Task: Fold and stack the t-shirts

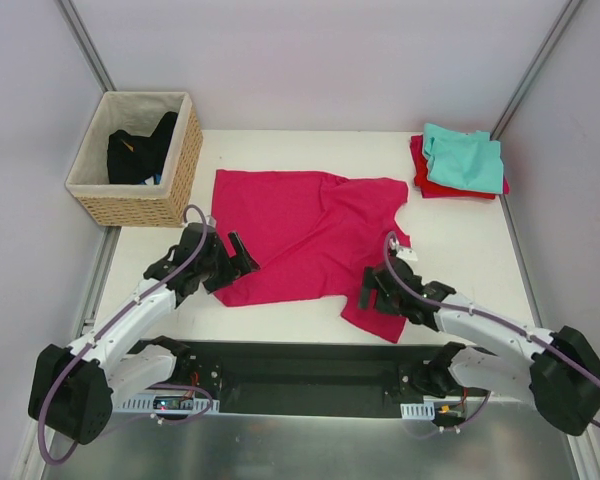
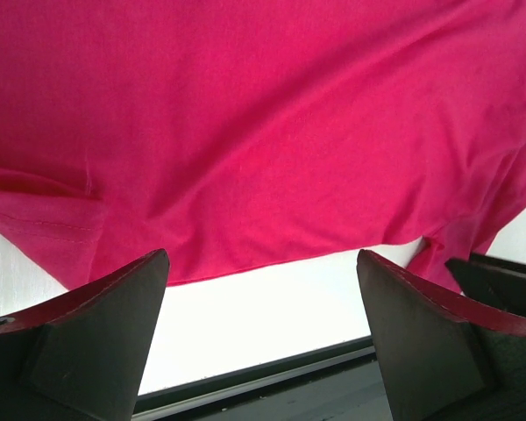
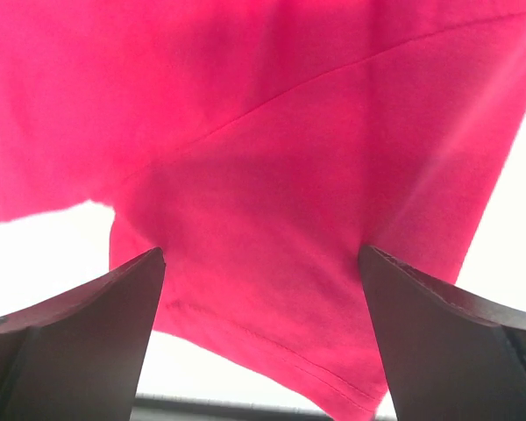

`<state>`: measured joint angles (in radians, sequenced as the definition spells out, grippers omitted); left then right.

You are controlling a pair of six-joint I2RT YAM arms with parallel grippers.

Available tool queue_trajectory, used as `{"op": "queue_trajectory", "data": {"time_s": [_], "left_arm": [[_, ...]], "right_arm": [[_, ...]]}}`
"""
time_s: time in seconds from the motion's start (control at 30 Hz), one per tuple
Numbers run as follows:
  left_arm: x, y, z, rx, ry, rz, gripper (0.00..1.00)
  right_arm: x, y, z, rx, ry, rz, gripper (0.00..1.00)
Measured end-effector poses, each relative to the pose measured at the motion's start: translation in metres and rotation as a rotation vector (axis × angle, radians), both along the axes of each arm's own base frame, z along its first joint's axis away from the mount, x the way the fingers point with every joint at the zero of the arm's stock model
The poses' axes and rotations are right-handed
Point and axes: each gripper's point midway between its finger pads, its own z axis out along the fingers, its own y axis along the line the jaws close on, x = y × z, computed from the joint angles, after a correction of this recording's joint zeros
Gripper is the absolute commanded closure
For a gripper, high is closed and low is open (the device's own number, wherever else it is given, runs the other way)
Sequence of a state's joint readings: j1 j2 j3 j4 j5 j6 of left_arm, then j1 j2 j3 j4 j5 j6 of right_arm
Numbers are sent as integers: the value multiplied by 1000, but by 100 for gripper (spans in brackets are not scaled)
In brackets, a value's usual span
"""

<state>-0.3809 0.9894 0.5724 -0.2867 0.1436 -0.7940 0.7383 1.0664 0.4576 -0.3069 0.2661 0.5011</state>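
Note:
The pink shirt's folded hem corner (image 2: 48, 226) lies to the left of my left gripper and nearer its base, so next my left gripper moves back and pinches that corner (image 1: 223, 300) before my right gripper grabs the shirt's sleeve.
A magenta-pink t-shirt (image 1: 305, 232) lies spread out and rumpled in the middle of the white table. At the back right a teal t-shirt (image 1: 465, 160) rests folded on top of a folded red t-shirt (image 1: 427, 180). My left gripper (image 1: 237, 258) stands open at the pink shirt's near left edge, nothing between its fingers; its wrist view shows the hem (image 2: 272, 259) just beyond the fingertips. My right gripper (image 1: 372, 287) is open over the shirt's near right sleeve (image 3: 272, 307), jaws straddling the cloth without closing on it.
A woven wicker basket (image 1: 180, 175) with a cloth lining stands at the back left and holds dark clothing (image 1: 140, 150). Grey walls and metal posts enclose the table. A black rail (image 1: 300, 365) runs along the near edge between the arm bases.

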Motion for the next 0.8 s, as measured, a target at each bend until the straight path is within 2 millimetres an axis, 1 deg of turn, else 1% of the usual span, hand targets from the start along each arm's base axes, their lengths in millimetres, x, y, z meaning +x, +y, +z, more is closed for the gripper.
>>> {"op": "queue_trajectory", "data": {"time_s": [0.13,0.2,0.33,0.43,0.5,0.57,0.67,0.7,0.8], "left_arm": [[-6,2,-3,-3,0,1,12],[-8,3,-3,-5,-7,1,12],[-11,4,-1,-14,-26,1,12],[-15,6,0,-16,-32,2,12],[-17,7,1,-17,-34,2,12],[-19,7,3,-19,-37,1,12],[-23,9,9,-27,-52,2,11],[-24,9,13,-27,-58,3,11],[-16,10,33,-23,-100,17,10]], "right_arm": [[-38,6,-1,-16,35,35,4],[-52,3,-2,-44,48,40,4],[-71,-10,-2,-91,54,19,4],[-78,-20,5,-104,27,2,4],[-76,-27,14,-114,0,-21,4],[-70,-32,29,-126,-34,-42,4],[-55,-30,63,-117,-120,-62,4],[-49,-29,77,-117,-157,-63,4],[-21,-23,122,-106,-262,-92,4]]}}
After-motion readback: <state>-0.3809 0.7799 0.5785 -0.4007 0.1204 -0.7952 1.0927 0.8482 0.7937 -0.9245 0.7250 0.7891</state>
